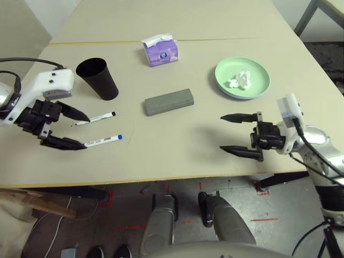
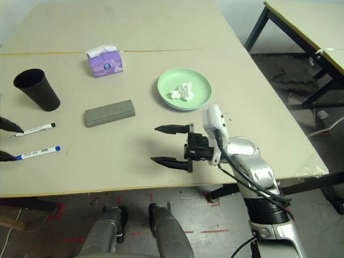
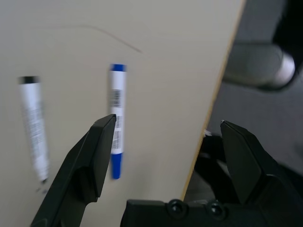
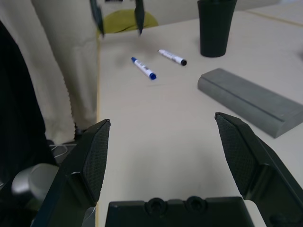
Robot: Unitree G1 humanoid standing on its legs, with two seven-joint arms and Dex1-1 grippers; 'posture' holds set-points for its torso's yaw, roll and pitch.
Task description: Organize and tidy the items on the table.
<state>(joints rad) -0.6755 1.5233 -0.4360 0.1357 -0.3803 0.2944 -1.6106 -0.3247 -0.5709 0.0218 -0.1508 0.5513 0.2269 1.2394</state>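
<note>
The blue-capped marker is clear of the black-capped marker and lies lengthwise to my left gripper's open fingers. I should keep going down until the fingers are on both sides of the blue-capped marker's white body.
My left gripper stands open at the table's near left. Its fingertips reach the ends of two white markers, one black-capped and one blue-capped, and nothing is between them. The blue-capped marker lies just beyond one finger in the left wrist view. A black cup stands upright behind the markers. The grey glasses case lies mid-table, with the purple tissue box farther back. A crumpled tissue rests in the green plate. My right gripper hovers open near the front right, empty.
The beige table has a seam line across its back and a front edge close below both grippers. Another table stands off to the right. Bare tabletop lies between the two grippers.
</note>
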